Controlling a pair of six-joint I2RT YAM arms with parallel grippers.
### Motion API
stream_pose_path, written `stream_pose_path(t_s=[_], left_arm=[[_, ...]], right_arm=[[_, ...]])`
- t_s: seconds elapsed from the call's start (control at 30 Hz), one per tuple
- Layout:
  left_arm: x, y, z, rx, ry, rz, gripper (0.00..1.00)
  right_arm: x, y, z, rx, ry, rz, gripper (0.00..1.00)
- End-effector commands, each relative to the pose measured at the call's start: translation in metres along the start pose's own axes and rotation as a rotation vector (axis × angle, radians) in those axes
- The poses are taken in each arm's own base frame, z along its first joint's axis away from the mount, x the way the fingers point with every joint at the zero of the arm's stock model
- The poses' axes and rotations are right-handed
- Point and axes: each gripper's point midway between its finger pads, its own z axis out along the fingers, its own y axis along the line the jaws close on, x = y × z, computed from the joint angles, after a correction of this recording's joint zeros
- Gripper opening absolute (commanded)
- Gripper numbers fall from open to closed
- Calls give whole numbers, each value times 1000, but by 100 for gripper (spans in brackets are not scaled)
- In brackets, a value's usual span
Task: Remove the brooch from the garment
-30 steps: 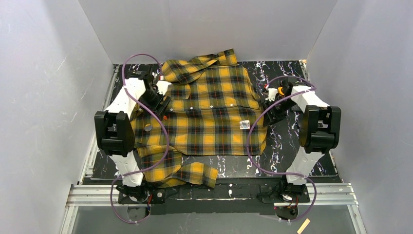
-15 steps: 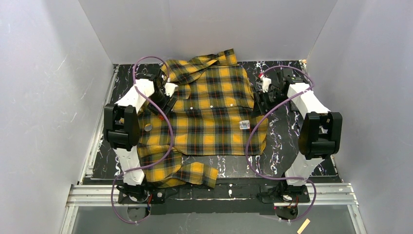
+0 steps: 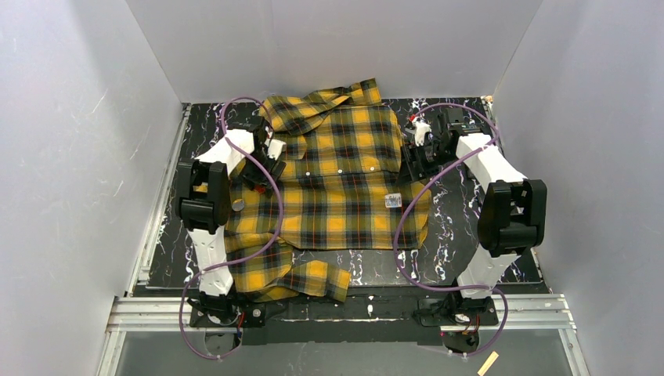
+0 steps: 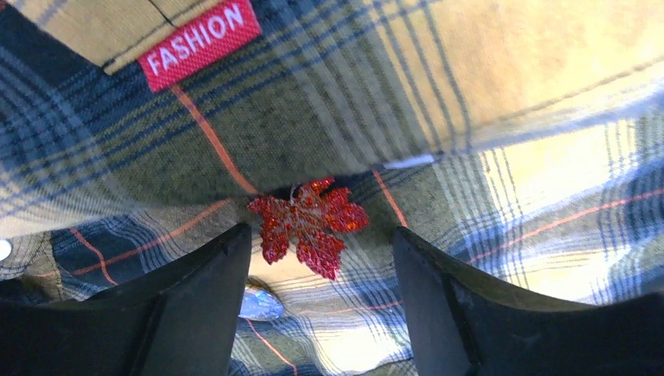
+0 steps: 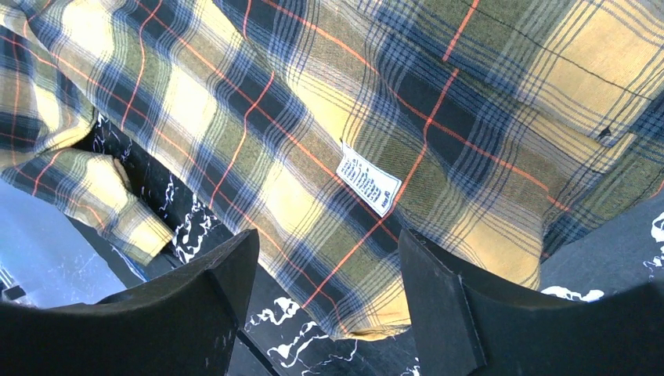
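Note:
The brooch is lying flat against the fold with the FASHION tag (image 4: 270,174). My left gripper should therefore pull the brooch and its cloth (image 4: 308,227) clear before my right gripper takes it.
The garment (image 3: 344,180), a yellow-and-black plaid shirt with thin red lines, lies spread on the black marbled table (image 3: 454,227). In the left wrist view the brooch (image 4: 309,223) is a glittery red maple leaf on the cloth below a red FASHION tag (image 4: 200,43). It is too small to make out from above. My left gripper (image 4: 321,229) stands open with the leaf just ahead of the gap between its fingers, untouched; from above it (image 3: 265,166) hovers near the collar. My right gripper (image 5: 327,235) is open over the shirt's right edge (image 3: 410,162), holding nothing.
A white rectangular label (image 5: 368,178) is sewn low on the shirt front (image 3: 393,200). A shiny snap button (image 4: 258,304) lies beside my left finger. A small grey disc (image 3: 238,205) rests on the shirt's body near the collar. White walls enclose the table on three sides.
My left arm has lowered its gripper over the shirt near the collar. My right gripper has moved left and farther back to the shirt's right edge.

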Motion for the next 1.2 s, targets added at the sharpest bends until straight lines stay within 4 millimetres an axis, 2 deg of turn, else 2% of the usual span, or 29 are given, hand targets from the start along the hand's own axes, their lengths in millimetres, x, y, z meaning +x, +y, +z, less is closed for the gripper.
stream_pose_path(t_s=[0.0,0.1,0.2,0.3,0.43,0.53,0.57,0.63,0.7,0.73,0.9,1.1,1.17], left_arm=[[-5,-4,1,0,-6,-14,61],[-7,-7,-1,7,-15,-10,52],[-9,-11,-14,14,-44,-11,44],[-3,-17,-28,39,-45,-13,37],[3,-29,-42,89,-55,-19,33],[5,-43,-51,158,-67,-23,30],[5,-53,-57,219,-71,-28,29],[8,-80,-67,377,-57,-21,30],[13,-95,-73,502,-29,-30,31],[10,-94,-73,554,-29,-79,33],[0,-99,-80,666,-63,-130,43],[6,-104,-74,723,0,-186,61],[5,-99,-77,730,-8,-222,63]], right_arm=[[-21,10,-4,-18,-58,-37,74],[-24,13,-1,-24,-64,-44,74],[-27,16,2,-30,-70,-58,74],[-29,21,6,-38,-72,-76,73],[-32,30,15,-51,-76,-114,73],[-34,40,25,-68,-85,-155,71],[-37,46,30,-79,-96,-184,71],[-46,69,50,-116,-150,-300,70],[-54,89,69,-149,-217,-428,68],[-57,102,82,-171,-234,-496,66],[-63,115,100,-189,-262,-546,64],[-64,133,125,-196,-271,-610,63],[-64,139,133,-187,-271,-631,61]])
